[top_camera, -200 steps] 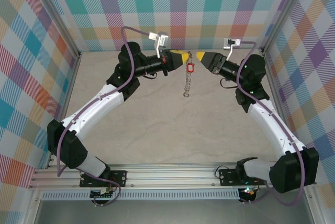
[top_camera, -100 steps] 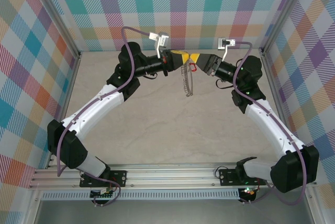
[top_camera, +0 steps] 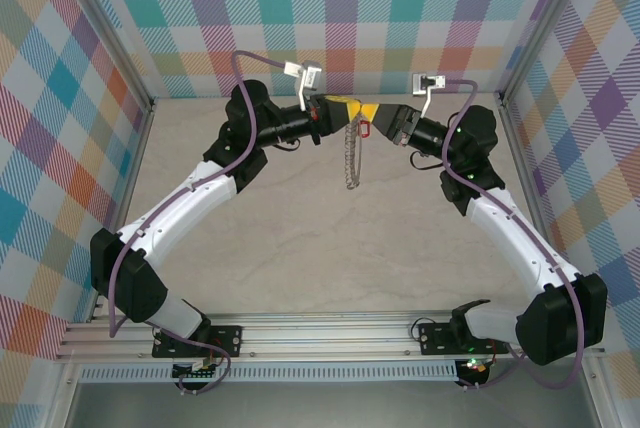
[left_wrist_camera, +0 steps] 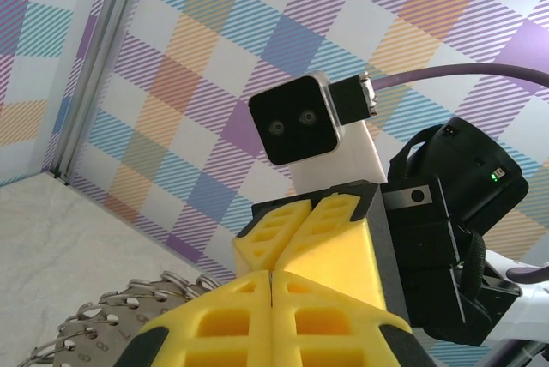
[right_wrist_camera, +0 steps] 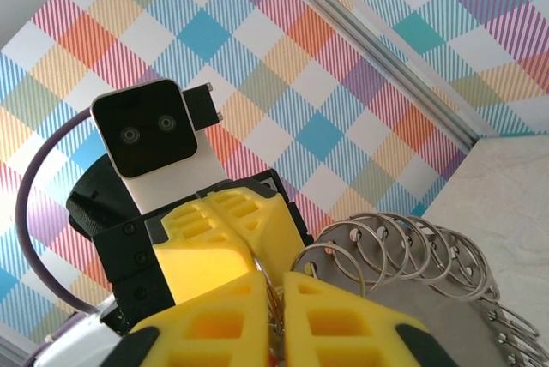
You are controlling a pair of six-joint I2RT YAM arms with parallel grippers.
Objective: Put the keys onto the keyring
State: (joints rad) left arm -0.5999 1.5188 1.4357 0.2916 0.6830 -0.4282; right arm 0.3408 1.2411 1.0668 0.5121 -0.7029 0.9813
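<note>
I need to open my left gripper, move it back and bring it around the loop while my right gripper holds the loop, because both grippers crowd the same thin wire loop with fingers against fingers.
The keyring, a flat metal plate with rings along its edge, hangs down in the air from where my two grippers meet near the back wall. My left gripper is shut on its top from the left. My right gripper presses in from the right. In the right wrist view the right gripper is shut on a thin wire loop of the keyring. The keyring's red tag dangles just under the fingertips. The left wrist view has my left gripper closed tight, with the keyring beside it.
The beige tabletop lies far below both grippers. Checked walls stand close behind and at both sides, with a metal frame post on the left. The arm bases sit on the rail at the near edge.
My right gripper has moved left up to the left gripper's tip and shut on the keyring's loop. The hanging keyring swung slightly. The left gripper has stayed shut.
</note>
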